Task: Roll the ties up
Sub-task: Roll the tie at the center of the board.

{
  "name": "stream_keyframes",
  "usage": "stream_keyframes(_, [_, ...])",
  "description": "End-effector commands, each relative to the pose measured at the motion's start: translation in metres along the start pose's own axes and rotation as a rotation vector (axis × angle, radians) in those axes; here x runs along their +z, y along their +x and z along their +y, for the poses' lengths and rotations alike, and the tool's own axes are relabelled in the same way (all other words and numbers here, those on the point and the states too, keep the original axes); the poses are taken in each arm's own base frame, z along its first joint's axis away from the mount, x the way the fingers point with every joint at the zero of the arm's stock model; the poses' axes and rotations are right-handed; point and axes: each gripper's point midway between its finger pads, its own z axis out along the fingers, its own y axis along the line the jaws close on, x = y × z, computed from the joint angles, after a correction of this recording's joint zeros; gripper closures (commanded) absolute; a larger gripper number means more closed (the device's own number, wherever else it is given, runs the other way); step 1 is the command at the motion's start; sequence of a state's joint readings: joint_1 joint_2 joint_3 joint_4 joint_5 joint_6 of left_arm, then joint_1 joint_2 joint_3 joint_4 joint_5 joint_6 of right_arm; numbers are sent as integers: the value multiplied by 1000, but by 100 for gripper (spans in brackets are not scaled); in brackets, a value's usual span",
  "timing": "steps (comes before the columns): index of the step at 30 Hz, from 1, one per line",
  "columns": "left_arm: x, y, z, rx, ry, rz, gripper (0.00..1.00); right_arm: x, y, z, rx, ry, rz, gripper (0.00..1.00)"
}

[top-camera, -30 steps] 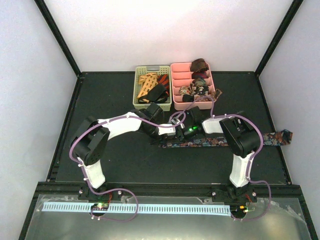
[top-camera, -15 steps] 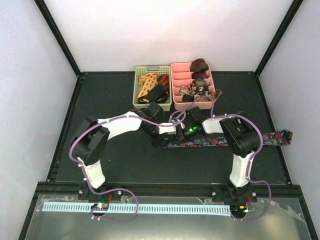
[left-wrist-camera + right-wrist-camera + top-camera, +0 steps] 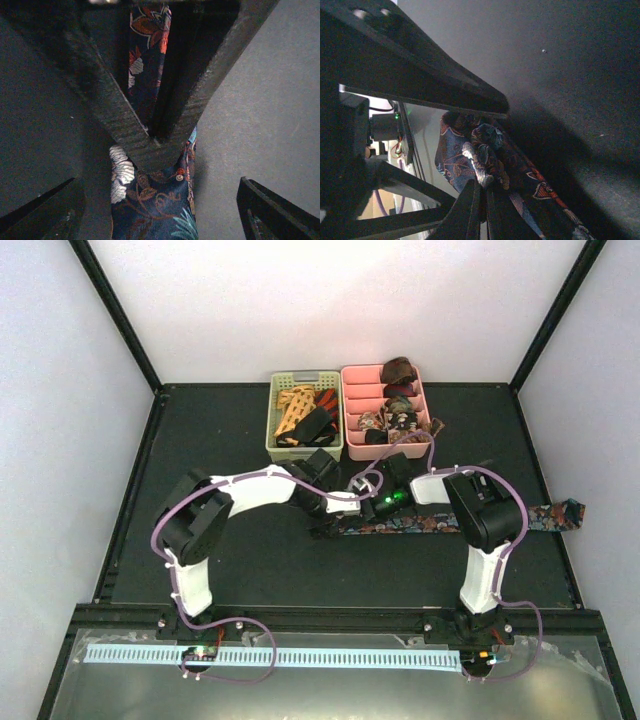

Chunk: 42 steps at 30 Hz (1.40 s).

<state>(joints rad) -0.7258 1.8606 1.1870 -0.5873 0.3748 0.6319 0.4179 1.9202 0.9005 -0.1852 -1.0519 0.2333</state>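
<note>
The tie's flap [image 3: 152,210] passes my open left fingers; next I back off, pinch its end, fold it toward my right gripper.
A dark navy floral tie [image 3: 450,519] lies stretched left to right across the table, its wide end [image 3: 570,513] near the right wall. My right gripper [image 3: 366,510] [image 3: 484,192] is shut on the tie's bunched, folded left end [image 3: 480,150]. My left gripper [image 3: 332,521] [image 3: 160,200] stands wide open astride that same end [image 3: 150,200] without touching it, its fingers [image 3: 270,215] on either side. The right gripper's closed fingers [image 3: 150,145] form a V pinching the fabric just ahead of it.
A pale green slatted basket [image 3: 276,445] at the back holds orange lattice [image 3: 293,408], red [image 3: 326,398] and black [image 3: 313,425] ties. Beside it a pink divided tray [image 3: 349,415] holds rolled ties [image 3: 400,370]. Both stand just behind the grippers.
My left gripper has opened wide, letting go of the tie's end. My right gripper has shut on that end. The left arm has shifted slightly right.
</note>
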Motion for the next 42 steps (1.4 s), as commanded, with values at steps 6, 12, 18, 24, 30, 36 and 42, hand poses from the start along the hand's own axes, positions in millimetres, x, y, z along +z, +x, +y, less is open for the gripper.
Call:
stream_keyframes(6, [15, 10, 0, 27, -4, 113, 28, -1, 9, -11, 22, 2, 8, 98])
stream_keyframes(12, [17, 18, 2, 36, -40, 129, 53, -1, 11, -10, 31, -7, 18, 98])
stream_keyframes(18, [8, 19, 6, 19, -80, 110, 52, -2, 20, -17, 36, 30, 46, 98])
stream_keyframes(24, [-15, 20, 8, 8, -84, 23, 40, 0, 23, -25, 43, 59, 52, 98])
stream_keyframes(30, [-10, 21, 5, -2, -56, 33, 47, 0, 23, -30, 45, 83, 55, 98])
stream_keyframes(36, [-9, 12, 0, -6, -6, 12, 54, 0, 23, -33, 53, 89, 59, 98])
stream_keyframes(42, [-11, 2, -8, 3, 39, -19, 61, 1, 24, -37, 65, 93, 63, 98])
